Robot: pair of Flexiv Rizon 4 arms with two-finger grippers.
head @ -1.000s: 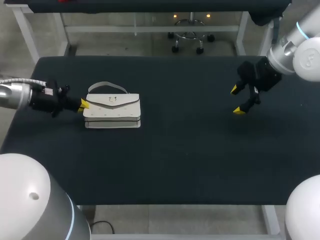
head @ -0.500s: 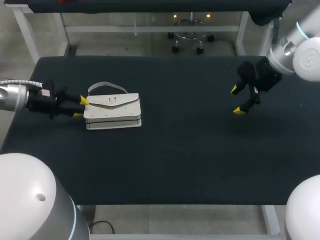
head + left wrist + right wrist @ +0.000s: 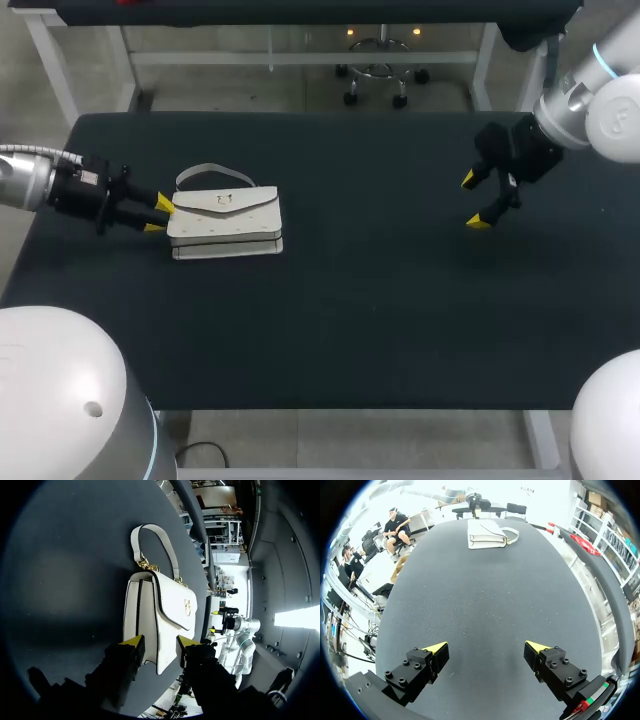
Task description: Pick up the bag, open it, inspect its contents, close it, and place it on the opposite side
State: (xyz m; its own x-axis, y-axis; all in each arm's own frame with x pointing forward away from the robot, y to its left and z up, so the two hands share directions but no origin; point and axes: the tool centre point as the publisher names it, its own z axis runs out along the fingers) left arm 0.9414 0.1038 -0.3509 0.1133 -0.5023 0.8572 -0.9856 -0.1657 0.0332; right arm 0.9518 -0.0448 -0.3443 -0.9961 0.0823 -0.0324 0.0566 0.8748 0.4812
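I expect the bag (image 3: 226,224) to slide along and keep its shape when I pull its side edge, because the bag's flap is closed and the bag's handle holds its arch (image 3: 212,168).
A white handbag (image 3: 225,222) with a flap, a gold clasp and a short handle lies flat on the left part of the black table (image 3: 350,320). My left gripper (image 3: 158,215) is low at the bag's left end, open, with its yellow tips just at that end and nothing held. In the left wrist view the bag (image 3: 160,605) lies straight ahead of the gripper (image 3: 160,644). My right gripper (image 3: 473,201) hangs wide open and empty above the table's right part. From the right wrist view, the bag (image 3: 487,534) is far ahead of the open gripper (image 3: 486,647).
Between the bag and the right gripper stretches only bare black table top. The table's left edge runs close behind the left gripper.
My left gripper was shut against the bag's left end and now stands open, drawn back slightly. The bag has barely shifted. The right arm has not moved.
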